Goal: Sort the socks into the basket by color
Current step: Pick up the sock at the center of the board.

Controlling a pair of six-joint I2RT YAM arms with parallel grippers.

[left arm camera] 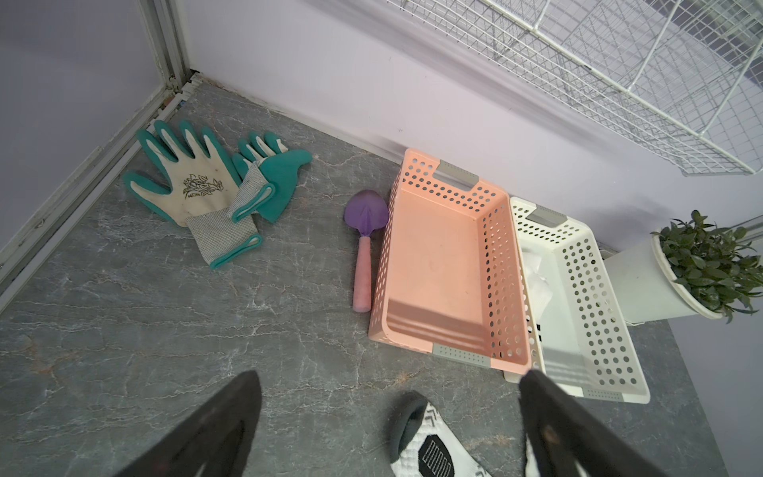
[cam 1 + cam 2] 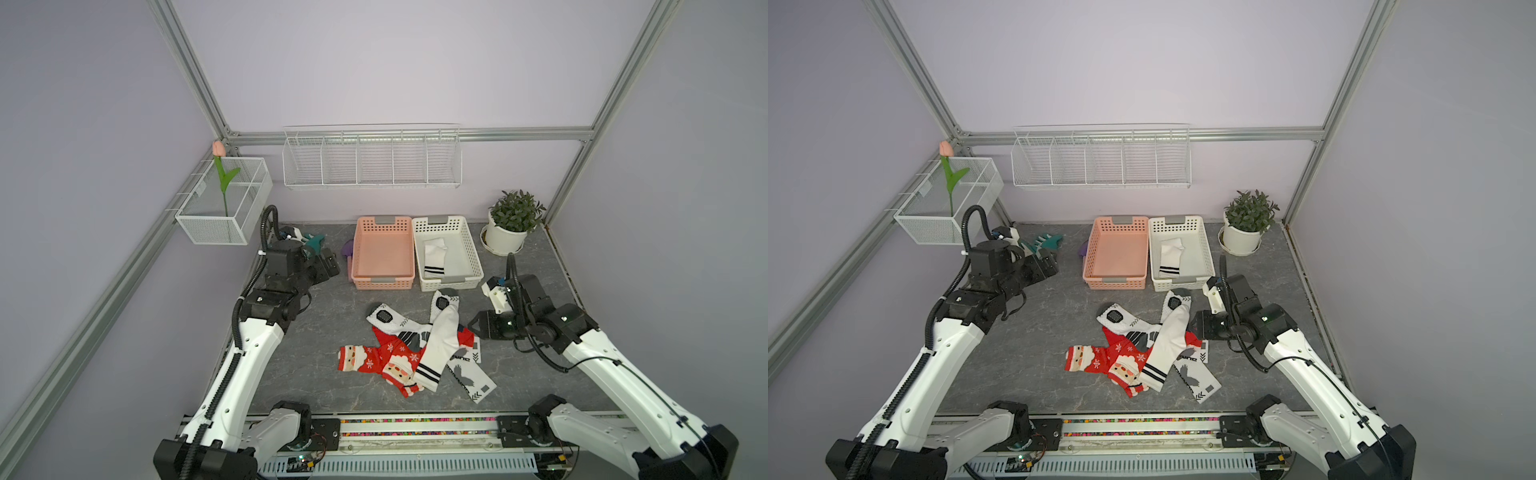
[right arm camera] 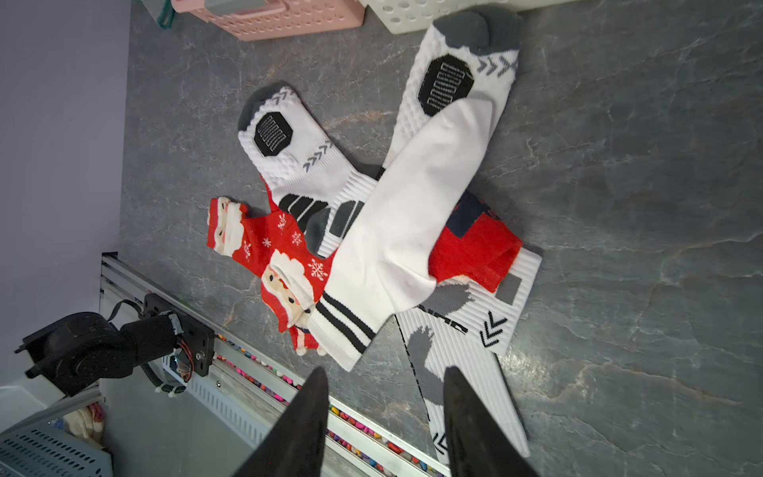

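Observation:
I should keep moving my right gripper down to the sock's heel (image 2: 453, 350) and close it there, because the striped white sock (image 2: 441, 337) is on top of the heap and its heel is free.
Several socks lie heaped mid-table in both top views. A plain white sock with black stripes (image 2: 440, 345) (image 3: 404, 223) lies across red Santa socks (image 2: 365, 359) (image 3: 285, 264) and white socks with graphic prints (image 2: 386, 318) (image 3: 289, 136). One striped white sock (image 2: 435, 257) lies in the white basket (image 2: 473, 257). The pink basket (image 2: 355, 257) (image 1: 505, 289) holds nothing. My right gripper (image 2: 473, 324) (image 3: 386, 369) hovers beside the heap's right edge, open and empty. My left gripper (image 2: 328, 264) (image 1: 390, 376) is wide open left of the pink basket, a printed sock's toe (image 1: 413, 417) below it.
Teal-and-grey gloves (image 1: 198, 186) and a purple trowel (image 1: 365, 231) lie at the back left. A potted plant (image 2: 513, 224) stands in the back right corner. A wire shelf (image 2: 372, 158) and a mesh box with a tulip (image 2: 224, 203) hang on the walls.

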